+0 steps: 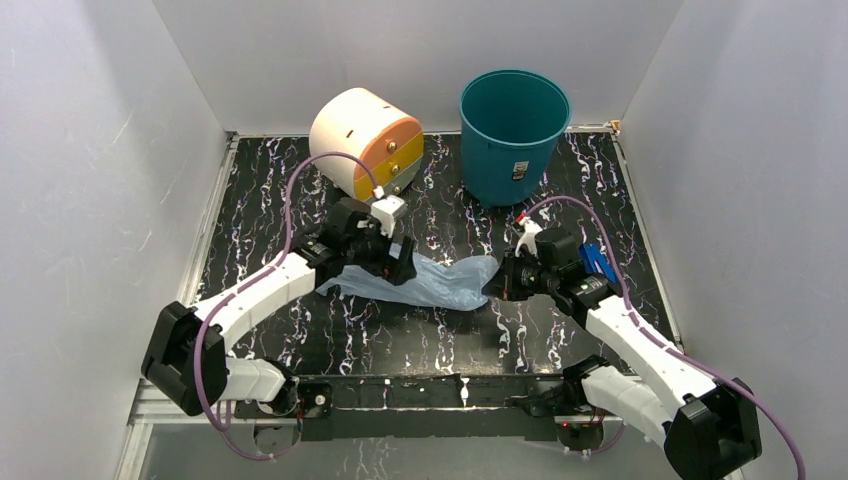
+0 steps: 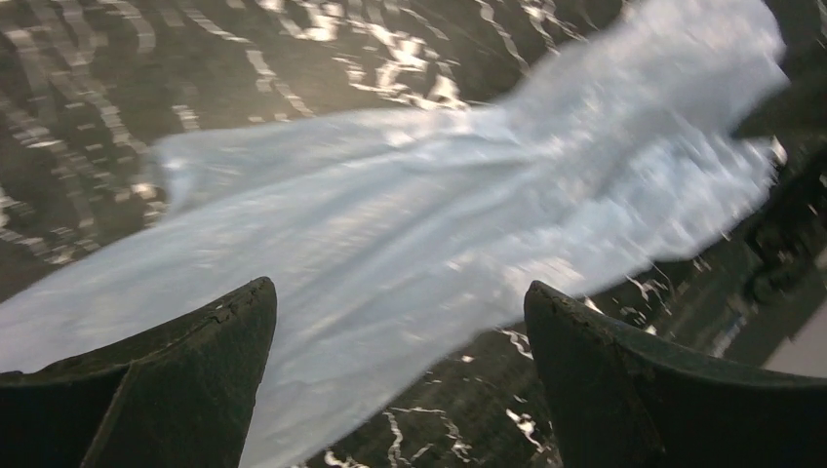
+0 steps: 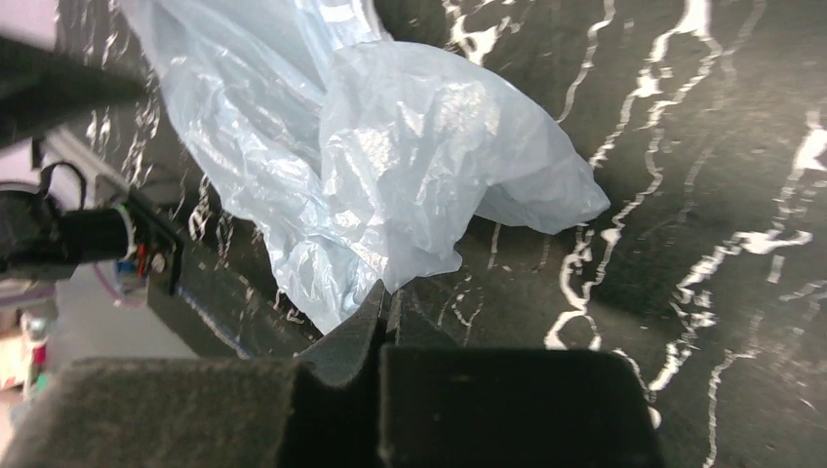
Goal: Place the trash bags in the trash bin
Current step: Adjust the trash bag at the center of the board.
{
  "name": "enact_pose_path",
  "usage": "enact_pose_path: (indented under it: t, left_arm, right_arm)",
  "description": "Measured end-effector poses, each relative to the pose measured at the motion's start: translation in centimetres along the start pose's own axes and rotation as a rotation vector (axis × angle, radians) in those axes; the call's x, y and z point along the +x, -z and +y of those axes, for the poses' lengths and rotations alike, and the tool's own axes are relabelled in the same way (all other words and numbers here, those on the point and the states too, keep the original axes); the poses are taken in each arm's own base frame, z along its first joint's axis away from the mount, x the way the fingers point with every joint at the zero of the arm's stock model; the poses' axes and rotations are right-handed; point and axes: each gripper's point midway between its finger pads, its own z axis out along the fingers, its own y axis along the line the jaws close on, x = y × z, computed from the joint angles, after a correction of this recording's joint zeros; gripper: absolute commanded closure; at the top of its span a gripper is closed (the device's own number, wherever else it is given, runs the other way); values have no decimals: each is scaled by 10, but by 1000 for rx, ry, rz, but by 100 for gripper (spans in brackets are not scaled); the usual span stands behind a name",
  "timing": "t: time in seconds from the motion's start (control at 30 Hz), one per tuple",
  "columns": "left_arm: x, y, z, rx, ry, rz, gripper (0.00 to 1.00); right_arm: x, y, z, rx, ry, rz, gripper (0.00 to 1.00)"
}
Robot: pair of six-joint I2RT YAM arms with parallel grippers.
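The trash bag lies crosswise under my open left gripper, so next my left gripper turns the bag lengthwise before it grabs the bag's bunched end.
The trash bag, pale blue and crinkly, lies stretched across the middle of the black marbled table. My left gripper hovers over its middle, open; in the left wrist view the bag spreads out beyond the two wide-apart fingers, with the gripper holding nothing. My right gripper is at the bag's right end. In the right wrist view the gripper is shut, with the edge of the bag pinched at its tips. The teal trash bin stands upright at the back, right of centre.
A cream and orange drum-shaped box lies at the back, left of the bin. A small dark blue flat object sits beside the right wrist. White walls enclose the table on three sides.
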Motion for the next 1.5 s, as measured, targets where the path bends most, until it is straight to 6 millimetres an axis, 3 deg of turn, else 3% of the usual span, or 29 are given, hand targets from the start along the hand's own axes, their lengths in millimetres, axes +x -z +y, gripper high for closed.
enact_pose_path:
  t: [0.1,0.23,0.33,0.4,0.43,0.6,0.7,0.83,0.97,1.07,1.27,1.43,1.5]
  left_arm:
    - [7,-4,-23,62,-42,25,8]
    - [20,-4,-28,75,-44,41,15]
    - [40,-5,-29,79,-24,77,28]
    - [55,-6,-36,91,-14,107,46]
    - [59,-7,-40,100,-7,115,51]
    - [74,-6,-58,133,51,114,54]
    - [64,4,-67,157,103,37,49]
    - [42,20,-74,178,127,-69,27]
    - [27,31,-67,114,134,-118,16]
    - [14,39,-56,36,132,-156,8]
    - [11,44,-26,-135,113,-178,6]
    - [20,22,-11,-203,79,-103,6]
    - [25,13,-7,-216,77,-77,5]
  right_arm:
    - [-9,3,-10,66,-15,-42,100]
    - [-20,5,-18,117,-37,-85,99]
    - [-26,3,-17,122,-57,-87,92]
    - [-31,-1,-15,124,-69,-80,83]
    - [-34,-3,-15,125,-74,-78,75]
    - [-56,-11,-3,103,-87,-65,51]
    - [-66,-11,2,105,-84,-57,41]
    - [-62,-2,-7,163,-123,-91,27]
    - [-39,15,-18,186,-209,-176,24]
    - [-5,11,-31,169,-344,-189,22]
    - [47,-18,-38,32,-569,-123,23]
    - [44,-28,-28,-22,-607,-87,30]
    - [39,-33,-26,-38,-618,-83,39]
